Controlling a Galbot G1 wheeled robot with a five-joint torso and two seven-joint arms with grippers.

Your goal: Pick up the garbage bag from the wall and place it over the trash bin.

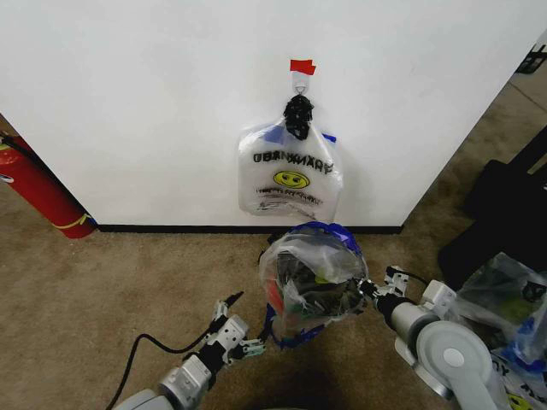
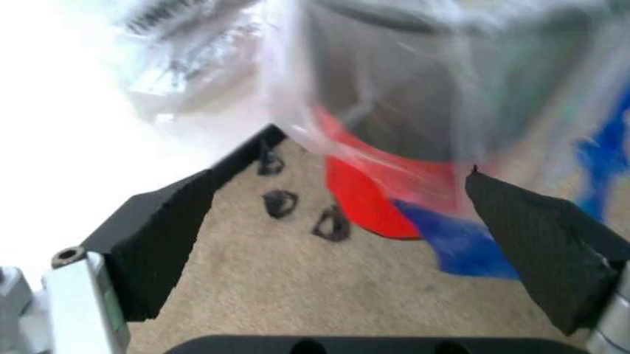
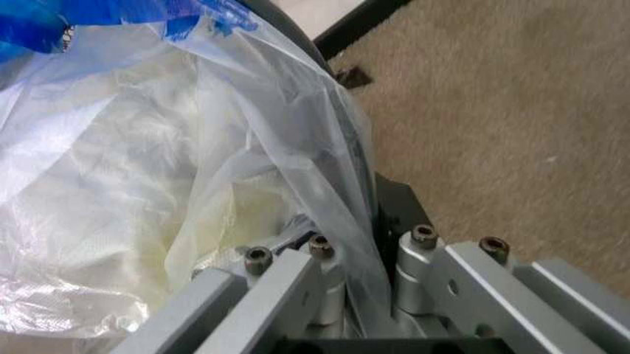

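My gripper will stretch the blue edge (image 1: 340,233) into a tight band when I pull it, because that edge hangs in loose folds (image 1: 299,337) around the trash bin.
The garbage bag (image 1: 309,254), see-through with blue edges, lies draped over the top of the trash bin (image 1: 314,295) on the carpet below the wall (image 1: 128,102). My right gripper (image 1: 369,290) is at the bin's right side, shut on the garbage bag's (image 3: 147,184) film, which runs between the right gripper's (image 3: 364,247) fingers. My left gripper (image 1: 241,331) stands open at the bin's lower left, touching nothing. In the left wrist view, the left gripper (image 2: 372,153) faces the trash bin (image 2: 394,81), its red base and the garbage bag's (image 2: 462,247) blue edge.
A whiter bag with a yellow smiley face (image 1: 291,175) hangs from a hook (image 1: 299,82) under red tape (image 1: 302,66). A red fire extinguisher (image 1: 38,192) leans at the left. Dark objects and another plastic bag (image 1: 504,299) crowd the right. Open carpet lies at the left.
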